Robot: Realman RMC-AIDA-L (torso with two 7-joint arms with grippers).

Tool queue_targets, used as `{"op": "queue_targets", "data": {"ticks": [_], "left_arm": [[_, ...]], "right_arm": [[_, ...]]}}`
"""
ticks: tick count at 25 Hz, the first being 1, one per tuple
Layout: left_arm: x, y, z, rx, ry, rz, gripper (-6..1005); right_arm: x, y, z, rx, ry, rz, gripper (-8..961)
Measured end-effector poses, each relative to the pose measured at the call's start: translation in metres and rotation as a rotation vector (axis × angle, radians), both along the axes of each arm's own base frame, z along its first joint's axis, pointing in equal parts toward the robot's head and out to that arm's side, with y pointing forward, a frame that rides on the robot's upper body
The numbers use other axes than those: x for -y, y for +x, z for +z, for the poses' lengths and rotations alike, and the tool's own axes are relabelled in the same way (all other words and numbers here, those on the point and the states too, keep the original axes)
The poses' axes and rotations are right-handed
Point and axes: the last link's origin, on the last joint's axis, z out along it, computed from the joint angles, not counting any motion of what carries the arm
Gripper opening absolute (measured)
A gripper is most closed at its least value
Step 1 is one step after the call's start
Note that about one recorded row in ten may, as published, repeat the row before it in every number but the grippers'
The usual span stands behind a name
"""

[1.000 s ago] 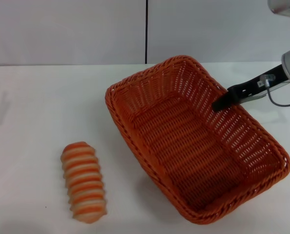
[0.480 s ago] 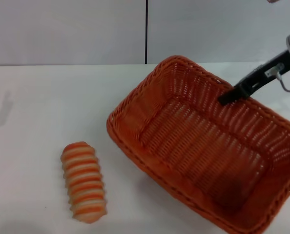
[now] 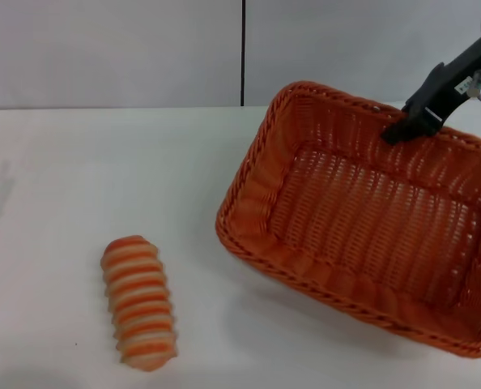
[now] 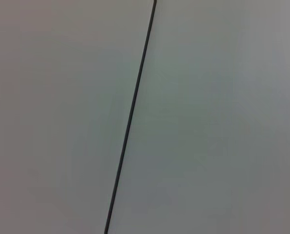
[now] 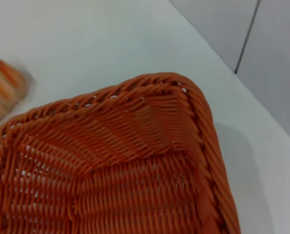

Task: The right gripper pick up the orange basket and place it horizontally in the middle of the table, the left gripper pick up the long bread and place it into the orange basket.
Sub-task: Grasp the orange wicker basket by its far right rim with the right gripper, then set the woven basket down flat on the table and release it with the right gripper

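Observation:
My right gripper should turn the orange basket square over the table's middle, as the orange basket's near rim (image 3: 350,301) slants across the table, and lower it before my left gripper starts.
The orange basket (image 3: 362,219) hangs tilted over the right half of the white table (image 3: 78,178), its near rim low and its far rim raised. My right gripper (image 3: 402,130) is shut on the far rim, coming in from the upper right. In the right wrist view a corner of the orange basket (image 5: 135,161) fills the picture. The long bread (image 3: 138,301), striped orange and cream, lies on the table at the front left, apart from the basket; the long bread (image 5: 3,90) shows blurred in the right wrist view. My left gripper is out of view.
A grey wall with a dark vertical seam (image 3: 243,53) stands behind the table. The left wrist view shows only that wall and its seam (image 4: 130,117). Bare tabletop lies between the bread and the basket.
My right gripper has risen and swung to the right with the basket. The basket has turned from diagonal toward crosswise and shifted right. The bread has stayed put.

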Motion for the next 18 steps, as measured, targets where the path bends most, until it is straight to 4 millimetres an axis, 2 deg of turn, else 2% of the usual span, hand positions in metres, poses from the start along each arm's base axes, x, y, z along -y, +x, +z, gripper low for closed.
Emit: {"op": "queue_targets", "data": {"ticks": [5,9,18], "left_arm": [[0.009,-0.002,-0.002,-0.047,0.012,0.015,705],[0.024,0.002,-0.005,-0.137,0.068,0.018,703],[0.051,-0.003,-0.003,-0.145,0.100,0.039,698]], "right_arm": [[-0.005,-0.004,-0.009,0.000,0.005,0.101,179],[-0.007,-0.012,-0.018,-0.011,-0.021,0.181,187],[-0.010,-0.035,-0.044,-0.027,-0.107,0.342,205]]}}
